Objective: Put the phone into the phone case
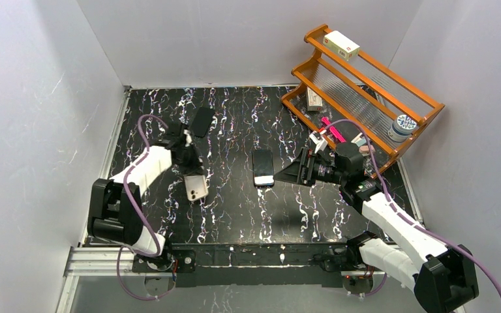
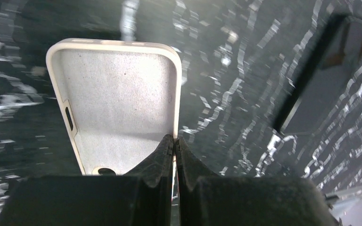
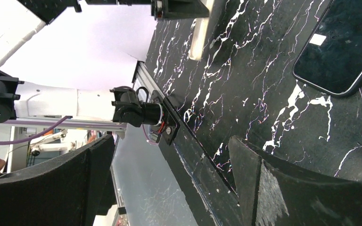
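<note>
I keep carrying the phone case with my left gripper toward the clear marble (image 1: 232,189) beside the black phone until it lies flat, because the cream phone case's open inside (image 1: 196,185) faces up.
The cream phone case (image 1: 196,187) hangs left of centre, its open inside (image 2: 118,94) facing the left wrist camera. My left gripper (image 1: 192,171) is shut on the case's right side wall, and the fingertips (image 2: 175,139) pinch that thin rim. The black phone (image 1: 263,167) lies flat, screen up, in the middle of the marbled table (image 1: 235,215). It also shows in the left wrist view as the phone (image 2: 320,89) and in the right wrist view as the phone (image 3: 341,47). My right gripper (image 1: 290,168) stands open just right of the phone, holding nothing (image 3: 169,141).
An orange wooden rack (image 1: 365,91) with a box, a jar and small items stands at the back right. A flat black object (image 1: 201,121) lies at the back left, behind my left arm. White walls close in three sides of the table.
</note>
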### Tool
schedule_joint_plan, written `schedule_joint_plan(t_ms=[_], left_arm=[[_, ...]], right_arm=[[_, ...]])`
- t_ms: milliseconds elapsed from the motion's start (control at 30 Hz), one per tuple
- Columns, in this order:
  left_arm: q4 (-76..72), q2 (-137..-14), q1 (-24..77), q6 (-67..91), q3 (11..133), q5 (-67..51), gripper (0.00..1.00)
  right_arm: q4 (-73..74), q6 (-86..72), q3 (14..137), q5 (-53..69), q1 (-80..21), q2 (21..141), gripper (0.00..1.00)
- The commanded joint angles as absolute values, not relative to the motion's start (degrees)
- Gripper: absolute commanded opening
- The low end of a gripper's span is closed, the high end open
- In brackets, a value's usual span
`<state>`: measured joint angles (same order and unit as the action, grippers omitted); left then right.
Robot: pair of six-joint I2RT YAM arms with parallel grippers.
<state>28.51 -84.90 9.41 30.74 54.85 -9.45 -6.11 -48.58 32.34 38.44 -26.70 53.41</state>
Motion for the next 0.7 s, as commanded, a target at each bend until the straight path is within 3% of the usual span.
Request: schedule_joint_plan(t_ms=[0, 467, 567, 667], left_arm=[[24.3, -83.7, 17.5, 39.5, 53.8, -10.8, 0.00], [19.0, -92.8, 34.2, 45.7, 58.5, -5.3, 0.00], [18.9, -93.9, 34.9, 45.1, 59.5, -5.0, 0.09], [19.3, -93.7, 34.9, 43.6, 61.3, -4.8, 0.27]], right_arm=[[-7.0, -48.7, 32.1, 37.6, -26.9, 51.5, 0.99], [-6.2, -49.5, 30.9, 36.1, -27.1, 50.7, 0.99], [-6.0, -49.4, 31.2, 35.9, -27.0, 51.0, 0.99], [-6.1, -49.4, 31.4, 35.9, -27.0, 51.4, 0.99]])
